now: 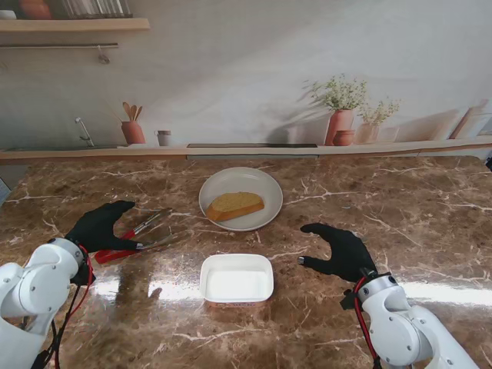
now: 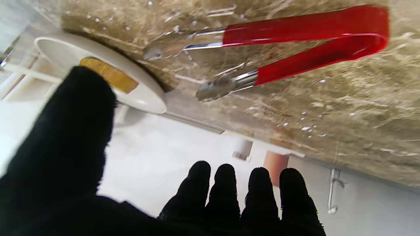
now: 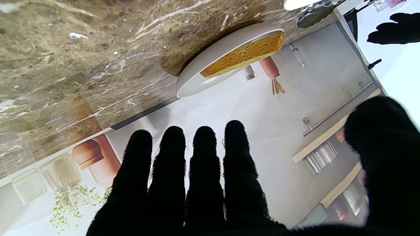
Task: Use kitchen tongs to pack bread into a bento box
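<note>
The slice of bread [image 1: 233, 201] should stay straight when I carry it by one end with the tongs, because it has a thick crust edge [image 1: 240, 212].
A slice of bread [image 1: 235, 205] lies on a white plate [image 1: 264, 187] at the middle of the marble table; the wrist views also show the bread [image 3: 244, 54] [image 2: 110, 75]. Nearer to me stands an empty white bento box [image 1: 237, 278]. Red-handled tongs [image 1: 132, 237] with metal tips lie on the table at the left, their arms spread [image 2: 295, 42]. My left hand [image 1: 101, 227], in a black glove, hovers over the tongs' handle with fingers apart, holding nothing. My right hand [image 1: 340, 250] is open over the table to the right of the box.
A ledge along the far table edge [image 1: 246, 151] carries printed pots and plants on the backdrop. The marble top [image 1: 415, 207] stretches wide to the right of the plate.
</note>
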You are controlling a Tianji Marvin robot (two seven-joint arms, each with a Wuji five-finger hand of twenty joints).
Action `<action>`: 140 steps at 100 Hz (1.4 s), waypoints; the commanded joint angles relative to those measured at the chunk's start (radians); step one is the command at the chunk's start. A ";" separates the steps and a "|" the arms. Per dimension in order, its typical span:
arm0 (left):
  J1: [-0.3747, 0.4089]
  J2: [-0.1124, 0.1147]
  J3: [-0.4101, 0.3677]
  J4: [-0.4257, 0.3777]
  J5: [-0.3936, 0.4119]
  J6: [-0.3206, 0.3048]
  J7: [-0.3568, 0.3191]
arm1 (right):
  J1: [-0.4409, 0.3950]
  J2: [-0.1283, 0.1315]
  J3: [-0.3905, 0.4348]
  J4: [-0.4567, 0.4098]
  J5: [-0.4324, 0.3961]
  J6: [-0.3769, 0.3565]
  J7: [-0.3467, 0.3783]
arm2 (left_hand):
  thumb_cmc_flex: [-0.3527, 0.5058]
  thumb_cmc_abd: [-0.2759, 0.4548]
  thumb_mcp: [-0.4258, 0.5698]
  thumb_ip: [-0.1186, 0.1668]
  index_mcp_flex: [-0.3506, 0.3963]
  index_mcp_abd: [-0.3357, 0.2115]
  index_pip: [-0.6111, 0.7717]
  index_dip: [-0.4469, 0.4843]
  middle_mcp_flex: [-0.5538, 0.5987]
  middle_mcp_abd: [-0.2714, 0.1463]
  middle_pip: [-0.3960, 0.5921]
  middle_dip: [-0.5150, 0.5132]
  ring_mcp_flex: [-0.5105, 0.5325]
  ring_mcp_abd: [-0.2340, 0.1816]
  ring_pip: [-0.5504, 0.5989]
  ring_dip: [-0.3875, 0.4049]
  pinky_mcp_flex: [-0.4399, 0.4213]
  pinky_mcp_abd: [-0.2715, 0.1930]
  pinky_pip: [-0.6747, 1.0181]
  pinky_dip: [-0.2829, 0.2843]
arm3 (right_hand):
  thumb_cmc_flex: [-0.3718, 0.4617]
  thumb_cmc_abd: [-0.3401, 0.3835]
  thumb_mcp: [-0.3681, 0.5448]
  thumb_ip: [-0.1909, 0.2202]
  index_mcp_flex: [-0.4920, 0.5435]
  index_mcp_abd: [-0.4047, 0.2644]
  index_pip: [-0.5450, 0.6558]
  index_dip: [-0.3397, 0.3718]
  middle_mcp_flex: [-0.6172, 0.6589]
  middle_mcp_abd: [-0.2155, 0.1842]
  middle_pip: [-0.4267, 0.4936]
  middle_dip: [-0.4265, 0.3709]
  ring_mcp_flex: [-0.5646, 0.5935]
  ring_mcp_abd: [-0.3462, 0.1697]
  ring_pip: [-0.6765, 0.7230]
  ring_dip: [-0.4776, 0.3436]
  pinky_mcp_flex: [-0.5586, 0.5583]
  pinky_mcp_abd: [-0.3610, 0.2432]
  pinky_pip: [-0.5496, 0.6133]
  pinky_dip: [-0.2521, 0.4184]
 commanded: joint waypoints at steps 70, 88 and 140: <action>-0.322 0.069 0.189 0.339 -0.019 0.110 -0.256 | 0.021 -0.002 -0.041 0.022 0.020 0.031 0.021 | -0.064 -0.095 0.071 -0.047 -0.058 0.046 -0.130 0.134 -0.070 0.035 -0.106 0.025 -0.053 0.014 -0.081 -0.016 -0.021 -0.056 -0.215 0.120 | 0.005 0.004 -0.020 0.041 -0.006 -0.005 0.007 0.006 0.037 -0.003 0.027 0.024 -0.010 -0.020 0.013 0.002 -0.008 -0.011 -0.019 0.023; -0.344 0.067 0.219 0.388 -0.008 0.080 -0.225 | 0.025 -0.002 -0.047 0.026 0.021 0.036 0.019 | -0.071 -0.092 0.074 -0.048 -0.062 0.028 -0.137 0.139 -0.069 0.020 -0.108 0.016 -0.053 0.006 -0.083 -0.026 -0.020 -0.061 -0.222 0.119 | 0.006 0.001 -0.015 0.040 -0.002 -0.005 0.010 0.008 0.042 -0.005 0.028 0.031 -0.008 -0.020 0.014 0.005 -0.007 -0.010 -0.019 0.028; -0.330 0.056 0.279 0.478 -0.052 0.071 -0.145 | 0.033 -0.005 -0.069 0.045 0.026 0.047 0.006 | -0.063 -0.092 0.071 -0.047 -0.059 -0.062 -0.130 0.152 -0.066 -0.020 -0.111 -0.009 -0.050 -0.010 -0.083 -0.048 -0.013 -0.068 -0.236 0.100 | 0.013 -0.003 -0.001 0.038 0.011 -0.007 0.020 0.012 0.054 -0.002 0.036 0.046 0.003 -0.014 0.021 0.015 -0.001 -0.007 -0.015 0.040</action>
